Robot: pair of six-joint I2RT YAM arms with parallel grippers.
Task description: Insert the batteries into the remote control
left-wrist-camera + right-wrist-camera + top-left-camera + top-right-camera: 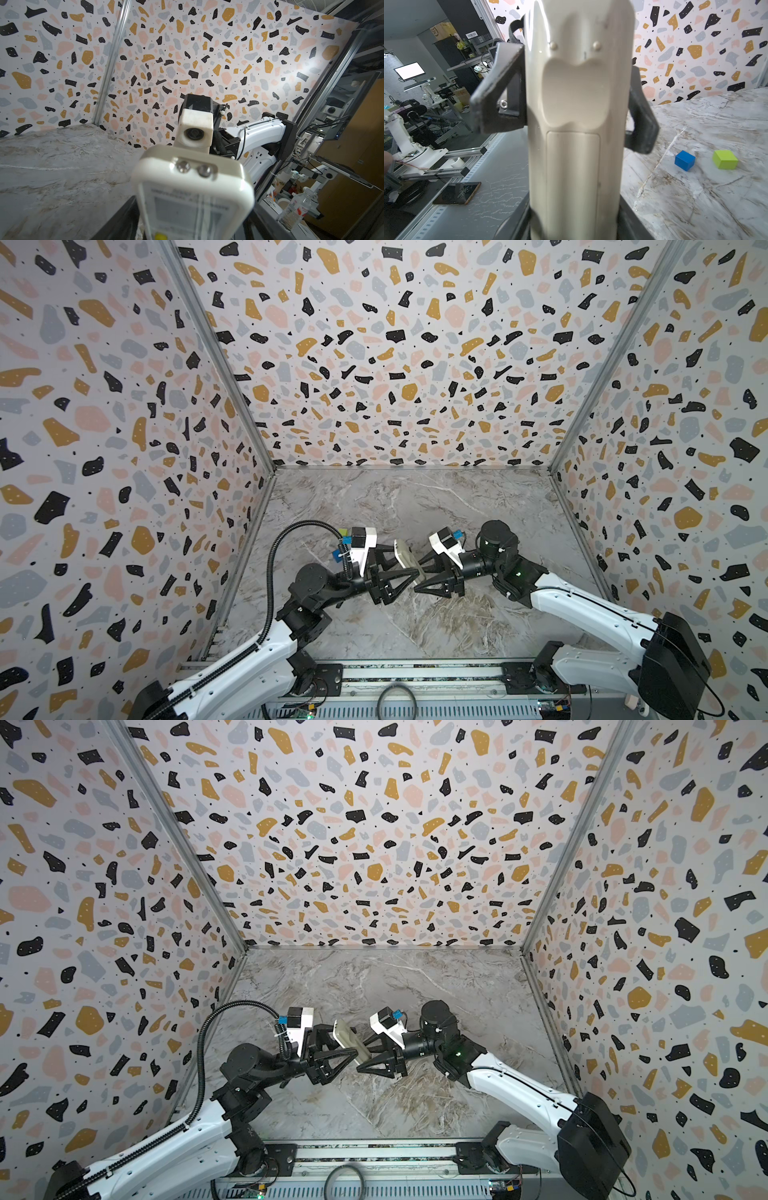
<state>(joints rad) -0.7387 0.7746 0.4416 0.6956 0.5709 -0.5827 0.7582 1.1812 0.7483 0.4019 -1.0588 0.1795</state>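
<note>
My right gripper is facing the remote control's plain back (pixel 574 94), so it should pass the remote control to my left gripper, which will put it down screen (pixel 187 216) up.
The white remote control (pixel 406 556) (pixel 348 1036) hangs in the air between both grippers, above the marble table. My right gripper (pixel 417 577) (pixel 574 218) is shut on its lower end. The right wrist view shows its plain back with the battery cover (pixel 573 176) in place. My left gripper (pixel 406 561) (pixel 191 226) is open. Its fingers (pixel 500 89) stand close on both sides of the screen end (pixel 187 209), slightly wider than the body. The batteries are out of view.
A blue cube (pixel 684 160) and a green cube (pixel 724 159) lie on the marble table (pixel 415 626), behind the left wrist in both top views. Speckled walls enclose three sides. A phone (pixel 456 193) lies on the bench outside.
</note>
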